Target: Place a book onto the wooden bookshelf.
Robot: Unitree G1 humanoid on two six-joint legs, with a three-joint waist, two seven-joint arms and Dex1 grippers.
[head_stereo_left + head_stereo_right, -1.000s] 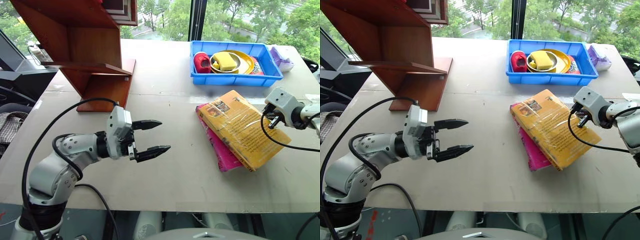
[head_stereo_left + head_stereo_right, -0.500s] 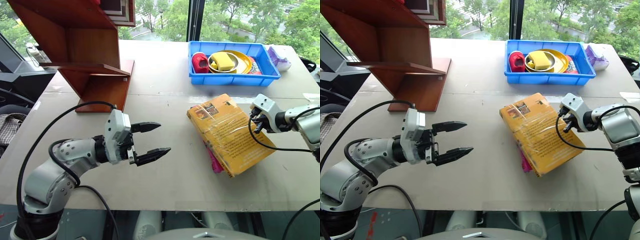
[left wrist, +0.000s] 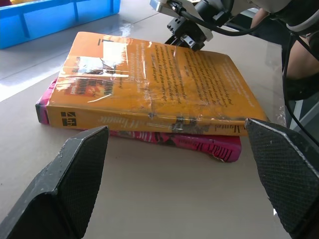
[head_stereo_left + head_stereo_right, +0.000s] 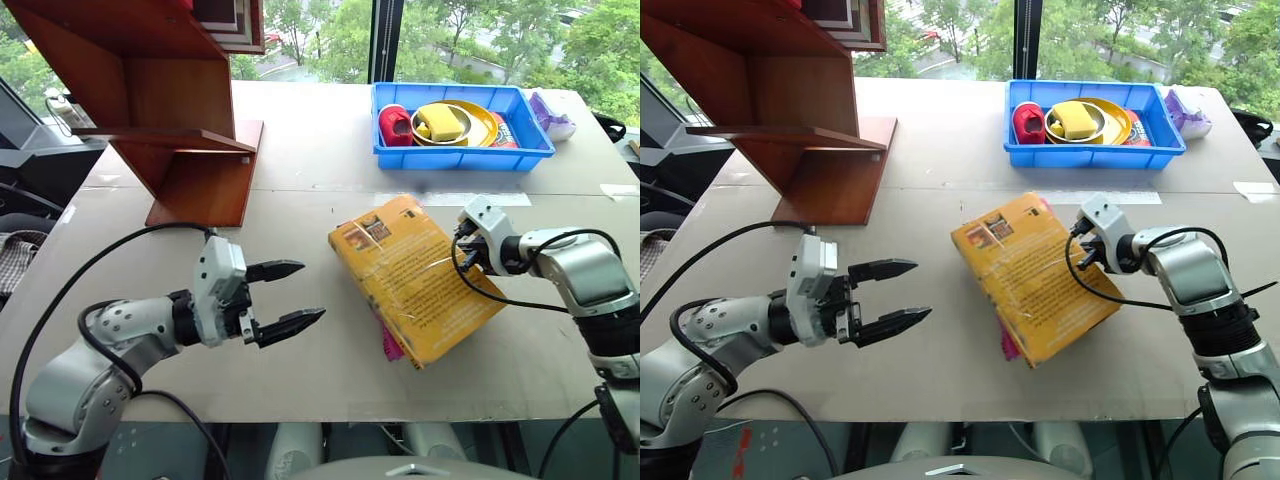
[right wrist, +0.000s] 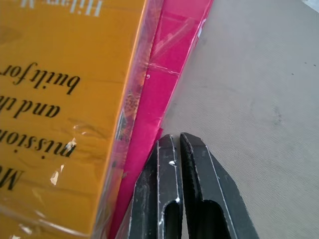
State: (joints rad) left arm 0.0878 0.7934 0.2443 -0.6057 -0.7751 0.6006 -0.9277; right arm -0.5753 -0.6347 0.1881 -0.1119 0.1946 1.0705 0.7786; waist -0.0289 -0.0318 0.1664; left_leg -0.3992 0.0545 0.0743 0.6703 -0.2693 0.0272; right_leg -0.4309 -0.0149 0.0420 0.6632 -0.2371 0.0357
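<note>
The yellow-orange book's spine (image 4: 374,304) is short of my left gripper, so next my right gripper pushes the books nearer and then moves away before my left gripper grabs the spine (image 4: 360,281).
The book (image 4: 410,275), yellow-orange and plastic-wrapped, lies flat mid-table on top of a pink book (image 4: 390,346), which peeks out beneath its near edge. My right gripper (image 4: 463,250) is shut, empty, with its tips (image 5: 177,147) against the right-hand edge of the stacked books, at the pink one's side. To the left, my left gripper (image 4: 312,291) hovers open above the table and points at the book (image 3: 149,79), a short gap away from its spine. The wooden bookshelf (image 4: 170,100) stands at the table's far left corner.
A blue tray (image 4: 460,160) at the back right holds a red cup, a yellow bowl and a yellow block. A small purple-white bag (image 4: 553,115) lies right of it. The table's front edge (image 4: 350,405) runs well in front of my left gripper.
My shut right gripper has swept left, pushing both books left across the table toward my left gripper. The yellow book now covers more of the pink one. My left gripper stays open.
</note>
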